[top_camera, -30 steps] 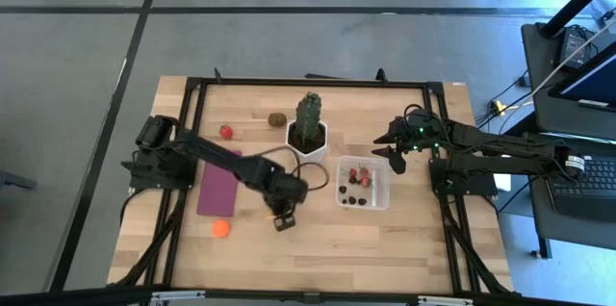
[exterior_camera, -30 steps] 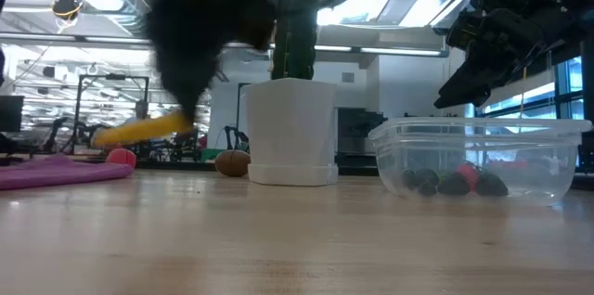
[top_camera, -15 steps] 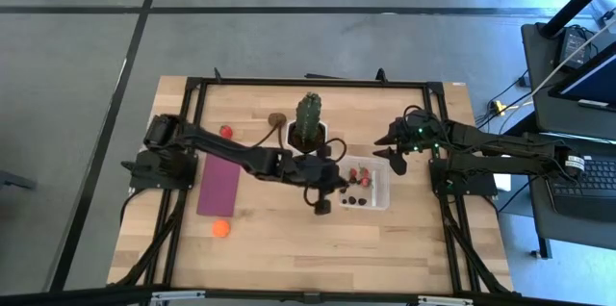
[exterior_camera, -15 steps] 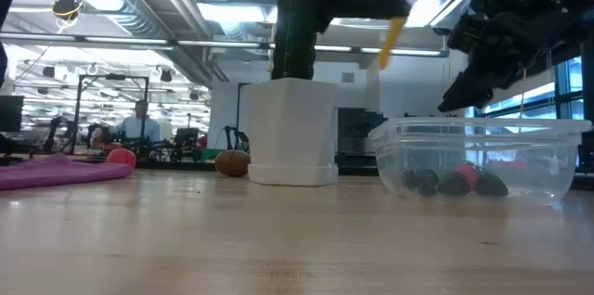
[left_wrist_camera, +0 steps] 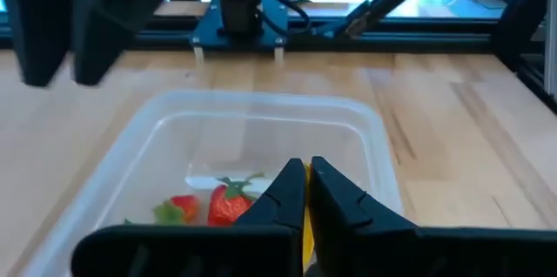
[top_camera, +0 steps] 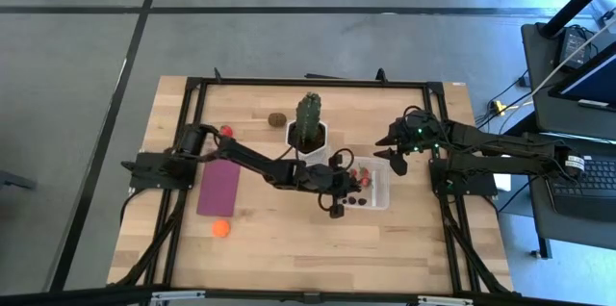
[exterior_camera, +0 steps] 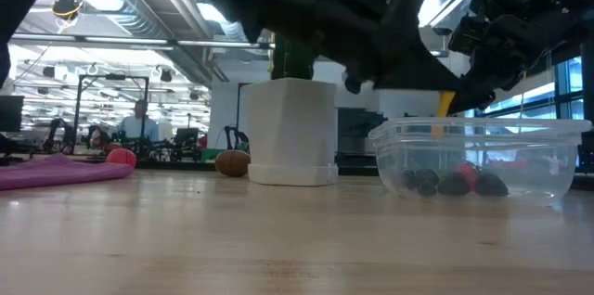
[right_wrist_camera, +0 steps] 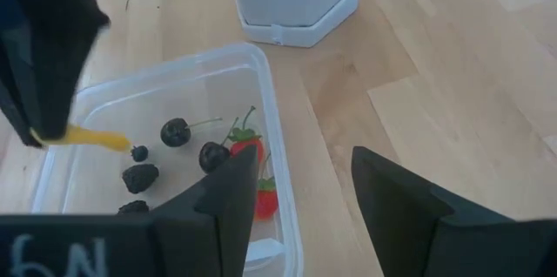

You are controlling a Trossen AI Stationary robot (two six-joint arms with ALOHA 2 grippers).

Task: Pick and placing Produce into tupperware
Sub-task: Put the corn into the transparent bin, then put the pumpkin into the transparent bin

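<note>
The yellow piece's loose end point(right_wrist_camera: 113, 140) points inward over the tupperware's dark berries point(right_wrist_camera: 139, 177). My left gripper should move the yellow piece down next until it hangs below the tupperware's rim, then let it go.
My left gripper point(top_camera: 340, 200) reaches from the table's left over the left rim of the clear tupperware point(top_camera: 364, 183) and is shut on a slim yellow piece of produce point(right_wrist_camera: 87, 138). Inside the tupperware point(right_wrist_camera: 165, 138) lie red strawberries point(left_wrist_camera: 228, 205) and dark berries point(right_wrist_camera: 139, 176). On the table rest a small red piece point(top_camera: 225, 132), a brown kiwi-like oval point(top_camera: 276, 119) and an orange piece point(top_camera: 221, 229). My right gripper point(right_wrist_camera: 300, 190) hangs open above the tupperware's far right side, holding nothing. My left gripper pinches one end of the yellow piece point(left_wrist_camera: 305, 227) between its two fingertips. The fingers come from the table's left, slanting slightly down. The piece's free end point(right_wrist_camera: 111, 142) sticks out past the fingers, clear of everything, dipping just below the tupperware's rim point(exterior_camera: 436, 129).
A green cactus in a white pot point(top_camera: 308, 131) stands just to the far left of the tupperware, close to my left arm. A flat purple mat point(top_camera: 218, 187) lies at the left. Bare wood point(top_camera: 318, 248) stretches along the near edge.
My left gripper has carried the yellow piece from near the purple mat toward the table's right, past the cactus pot, to the tupperware. Its fingers have tipped from pointing down to nearly level. My right gripper has kept still.
</note>
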